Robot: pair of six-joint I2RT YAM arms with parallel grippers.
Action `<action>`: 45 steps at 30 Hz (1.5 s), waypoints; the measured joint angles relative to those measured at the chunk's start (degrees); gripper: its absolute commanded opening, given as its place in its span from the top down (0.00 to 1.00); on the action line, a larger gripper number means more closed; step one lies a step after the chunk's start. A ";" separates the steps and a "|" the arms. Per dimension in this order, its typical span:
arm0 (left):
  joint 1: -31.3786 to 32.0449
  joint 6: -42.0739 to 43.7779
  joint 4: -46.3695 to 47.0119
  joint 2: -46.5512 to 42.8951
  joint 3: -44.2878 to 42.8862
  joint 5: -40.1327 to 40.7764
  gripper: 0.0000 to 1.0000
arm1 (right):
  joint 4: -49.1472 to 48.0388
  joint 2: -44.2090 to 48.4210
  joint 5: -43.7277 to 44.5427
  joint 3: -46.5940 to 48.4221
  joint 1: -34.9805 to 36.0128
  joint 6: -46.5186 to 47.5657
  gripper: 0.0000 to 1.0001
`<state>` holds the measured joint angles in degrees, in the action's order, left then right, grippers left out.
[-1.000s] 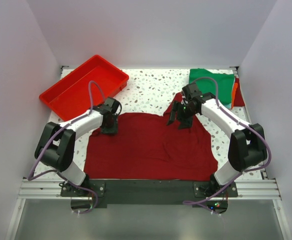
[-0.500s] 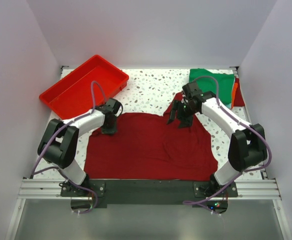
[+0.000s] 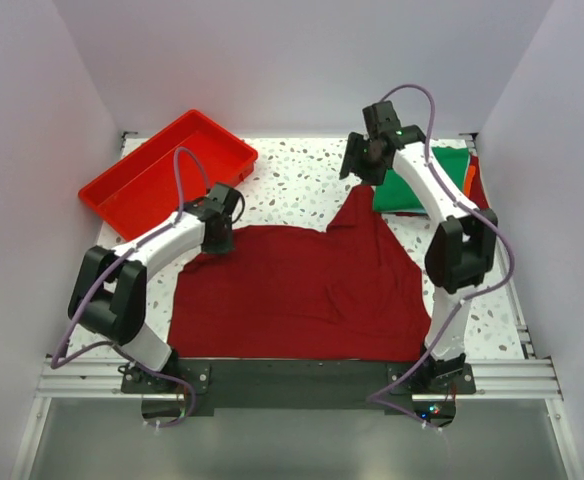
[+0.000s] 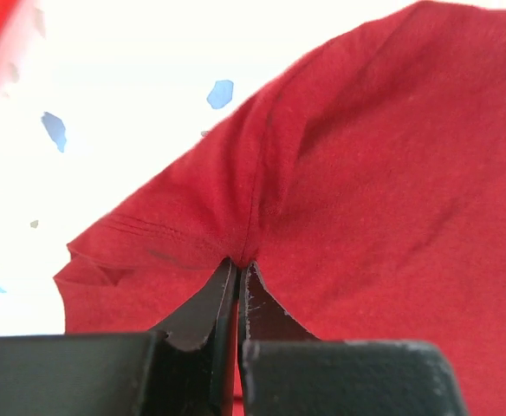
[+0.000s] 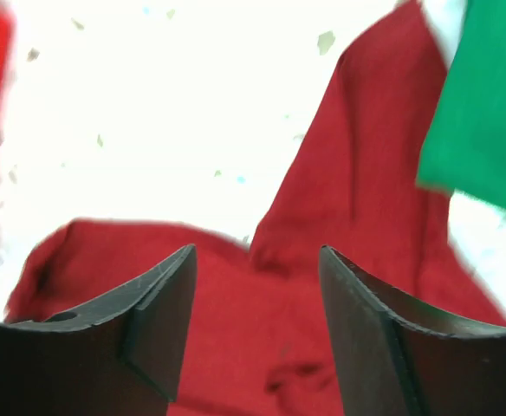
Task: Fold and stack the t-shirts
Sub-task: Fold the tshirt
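My gripper will pull the maroon sleeve point(image 3: 356, 207) toward me, and the sleeve will slip free and fold back, because the green t-shirt's corner point(image 3: 378, 207) overlaps only the sleeve's edge.
The maroon t-shirt point(image 3: 302, 290) lies spread flat on the near half of the table, one sleeve pointing toward the back point(image 3: 365, 208). My left gripper point(image 3: 218, 236) is shut on a pinch of its back left edge; in the left wrist view the cloth point(image 4: 366, 173) puckers into the closed fingertips point(image 4: 237, 264). My right gripper point(image 3: 357, 162) hangs open and empty, raised above the table behind that sleeve. Through its fingers point(image 5: 257, 250) I see the maroon t-shirt point(image 5: 340, 199) below and the green t-shirt point(image 5: 487, 113) to the right. The green t-shirt point(image 3: 422, 180) lies folded at the back right.
A red plastic tray point(image 3: 162, 170) sits at the back left, empty. Orange point(image 3: 469, 180) and red point(image 3: 480, 192) cloth edges show beside the green t-shirt by the right wall. White walls close in both sides and the back.
My left gripper has shut on the maroon t-shirt's back left edge. My right arm has lifted off the shirt and swung back toward the far side, jaws still open.
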<state>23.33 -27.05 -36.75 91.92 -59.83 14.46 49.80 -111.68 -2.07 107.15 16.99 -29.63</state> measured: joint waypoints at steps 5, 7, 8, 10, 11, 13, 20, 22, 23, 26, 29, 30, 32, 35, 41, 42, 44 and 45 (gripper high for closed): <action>-0.28 -0.42 -1.81 -1.99 -0.92 1.88 1.00 | 0.15 -10.69 5.20 8.85 -0.44 1.49 0.41; -0.92 -0.44 -2.47 -2.75 -0.94 2.49 1.00 | 0.20 -14.53 6.58 11.26 -0.66 1.81 0.41; -1.42 -0.44 -2.62 -2.93 -0.94 2.64 1.00 | 0.13 -16.26 7.30 12.20 -0.79 1.90 0.41; -2.51 -0.39 -3.19 -3.39 -0.96 3.13 1.00 | 0.37 -19.98 8.61 14.29 -1.09 2.23 0.43; -3.10 -0.39 -3.54 -3.56 -1.05 3.41 1.00 | 0.37 -20.85 8.87 14.78 -1.25 2.29 0.43; -3.74 -0.37 -4.04 -3.56 -1.40 3.93 1.00 | 0.37 -22.82 10.10 15.91 -1.53 2.56 0.44; -4.26 -0.31 -5.49 -3.56 -2.80 4.90 1.00 | 0.20 -26.47 14.25 20.39 -2.45 3.63 0.48; -4.70 -0.26 -5.73 -3.56 -3.21 4.94 1.00 | -0.13 -27.17 15.39 21.51 -2.71 4.04 0.49; -4.94 -0.17 -5.79 -3.56 -3.48 4.94 1.00 | -0.15 -27.52 16.06 22.03 -2.82 4.22 0.50; -5.01 -0.15 -5.88 -3.54 -4.04 4.87 1.00 | -0.57 -28.70 17.66 23.19 -2.97 5.03 0.51; -5.05 -0.15 -5.99 -3.54 -4.37 4.79 1.00 | -1.09 -30.21 18.58 23.91 -3.08 5.75 0.52; -5.07 -0.15 -6.01 -3.54 -4.42 4.76 1.00 | -1.16 -30.69 18.95 24.20 -3.10 5.97 0.52; -5.07 -0.15 -6.10 -3.50 -4.44 4.59 1.00 | -1.40 -31.91 19.17 24.68 -3.15 6.47 0.52; -5.07 -0.15 -6.23 -3.30 -4.46 4.33 1.00 | -1.66 -33.70 19.32 25.59 -3.15 6.91 0.52; -5.07 -0.13 -6.43 -2.73 -4.48 4.04 1.00 | -2.23 -34.32 19.54 26.56 -3.15 7.43 0.53; -5.07 -0.13 -6.54 -2.64 -4.52 4.00 1.00 | -2.25 -34.32 19.56 26.56 -3.15 7.54 0.54; -5.07 -0.13 -6.78 -2.45 -4.81 3.96 1.00 | -2.25 -34.32 19.58 26.56 -3.15 7.74 0.58; -5.07 -0.13 -6.99 -2.29 -5.09 3.96 1.00 | -2.25 -34.32 19.56 26.56 -3.15 7.85 0.60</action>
<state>18.26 -27.18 -43.75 89.62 -64.93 18.41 47.55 -145.99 17.50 133.71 13.85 -21.78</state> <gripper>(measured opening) 0.041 0.435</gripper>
